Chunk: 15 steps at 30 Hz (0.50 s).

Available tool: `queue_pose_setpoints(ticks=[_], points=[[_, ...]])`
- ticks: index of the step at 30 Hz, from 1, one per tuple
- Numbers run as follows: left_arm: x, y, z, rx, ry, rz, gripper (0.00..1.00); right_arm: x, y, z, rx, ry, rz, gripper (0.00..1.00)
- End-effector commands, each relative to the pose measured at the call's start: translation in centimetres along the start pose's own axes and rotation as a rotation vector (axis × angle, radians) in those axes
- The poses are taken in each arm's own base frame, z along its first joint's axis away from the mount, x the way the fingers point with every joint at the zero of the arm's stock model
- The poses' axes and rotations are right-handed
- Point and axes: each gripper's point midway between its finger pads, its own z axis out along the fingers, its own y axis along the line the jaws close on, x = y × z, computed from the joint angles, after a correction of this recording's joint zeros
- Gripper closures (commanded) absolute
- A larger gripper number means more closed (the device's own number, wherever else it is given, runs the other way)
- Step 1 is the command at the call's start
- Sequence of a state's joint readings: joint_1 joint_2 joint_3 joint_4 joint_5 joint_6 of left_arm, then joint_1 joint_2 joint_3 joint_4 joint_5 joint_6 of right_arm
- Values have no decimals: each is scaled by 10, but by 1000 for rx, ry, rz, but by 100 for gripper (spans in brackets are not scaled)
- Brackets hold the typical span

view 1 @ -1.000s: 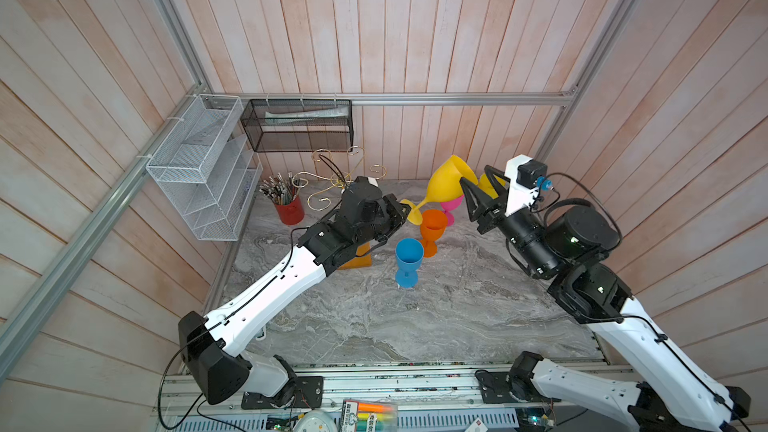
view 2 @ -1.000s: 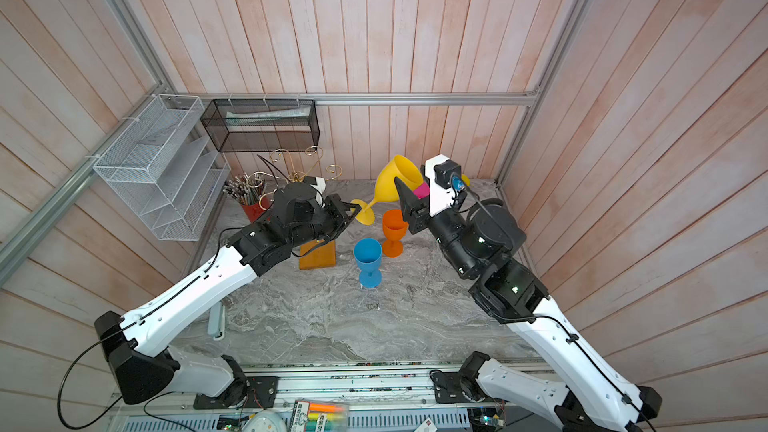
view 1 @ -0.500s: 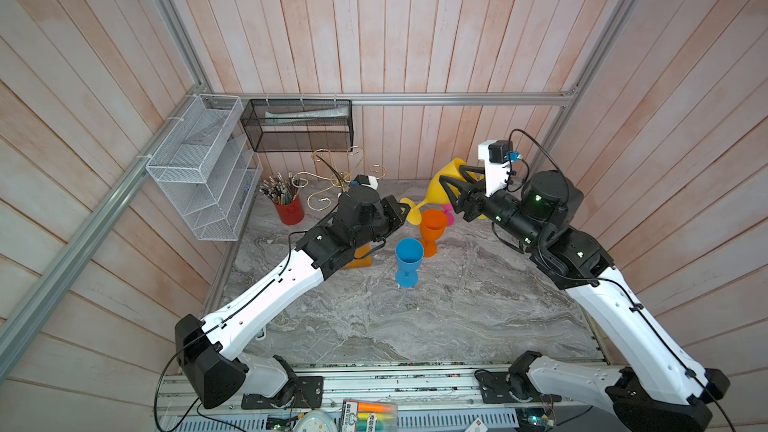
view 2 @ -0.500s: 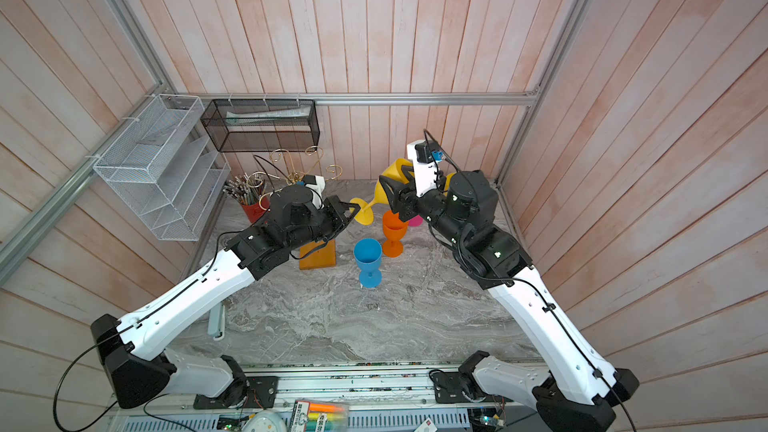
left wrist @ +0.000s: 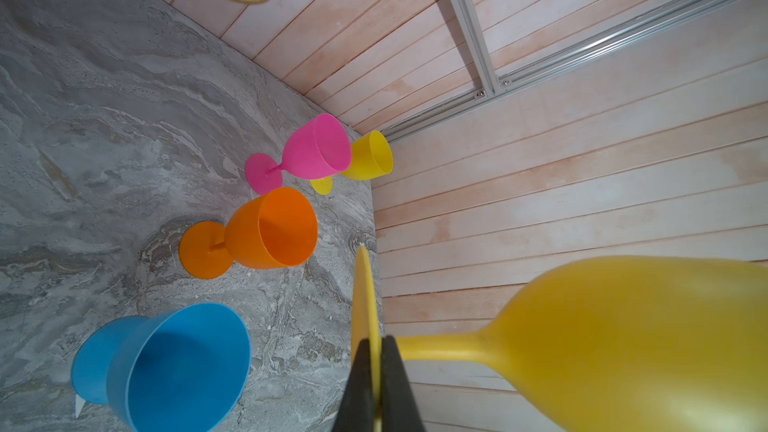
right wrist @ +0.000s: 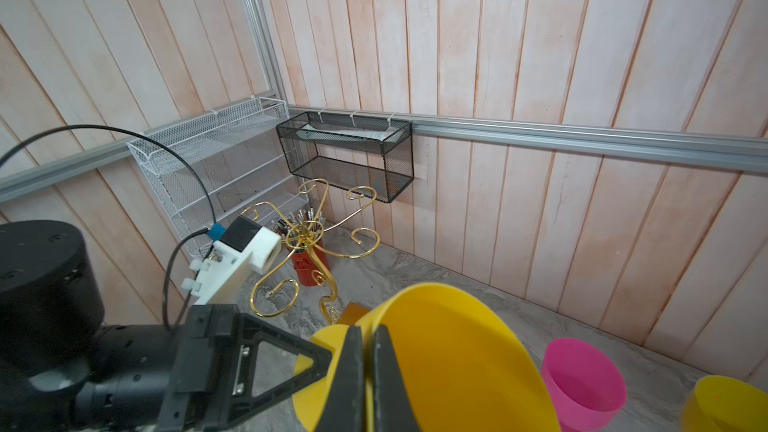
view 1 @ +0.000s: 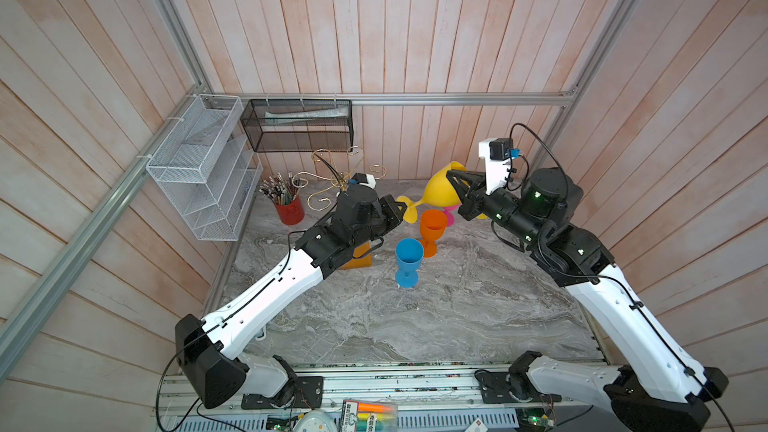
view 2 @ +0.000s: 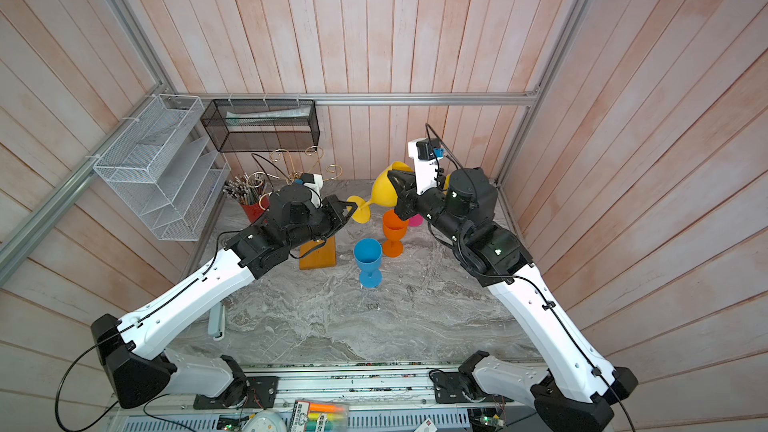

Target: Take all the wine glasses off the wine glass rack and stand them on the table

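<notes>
The yellow wine glass is pinched by its foot [view 1: 410, 211] in my left gripper, which should let go before my right gripper stands it upright beside the orange glass.
A yellow wine glass [view 1: 436, 195] hangs tilted in the air, right of the wine glass rack [view 1: 338, 178] and apart from its gold scroll arms. My left gripper [left wrist: 374, 351] is shut on the thin edge of the glass's foot [left wrist: 365, 297], stem and bowl [left wrist: 623, 334] running off to its side. My right gripper [right wrist: 368, 334] is shut on the bowl's rim, one finger inside the yellow wine glass [right wrist: 457, 347] and one outside. Both top views show the two grippers meeting at the glass [view 2: 384, 191], left gripper [view 1: 401, 211] at the foot, right gripper [view 1: 455, 182] at the rim. The rack's wooden base [view 2: 318, 255] lies under my left arm.
Under the held glass an orange glass [view 1: 432, 224] and a blue glass [view 1: 409, 257] stand upright on the marble table. A pink glass [left wrist: 316, 153] and a small yellow glass [left wrist: 370, 155] sit in the back corner. A red pencil cup [view 1: 289, 209], white mesh basket [view 1: 199, 168] and black mesh basket [view 1: 299, 126] line the back left.
My right arm has swung in from the right to the yellow bowl, and its jaws have closed from open onto the rim. The left gripper has stayed on the foot.
</notes>
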<state>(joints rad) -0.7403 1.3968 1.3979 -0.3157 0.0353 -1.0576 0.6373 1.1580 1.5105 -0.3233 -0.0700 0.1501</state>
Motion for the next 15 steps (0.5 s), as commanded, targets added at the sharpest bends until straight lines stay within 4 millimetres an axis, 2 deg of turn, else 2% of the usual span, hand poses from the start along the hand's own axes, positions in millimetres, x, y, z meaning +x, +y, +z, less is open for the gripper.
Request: queue_pose_setpoints(ticks=[1, 11, 15], points=[[-2, -21, -4, 85, -12, 13, 100, 9, -3, 2, 11, 40, -11, 100], [4, -17, 1, 94, 0, 22, 99, -4, -9, -18, 57, -9, -6, 100], [5, -19, 1, 105, 7, 37, 74, -4, -14, -19, 86, -3, -10, 100]])
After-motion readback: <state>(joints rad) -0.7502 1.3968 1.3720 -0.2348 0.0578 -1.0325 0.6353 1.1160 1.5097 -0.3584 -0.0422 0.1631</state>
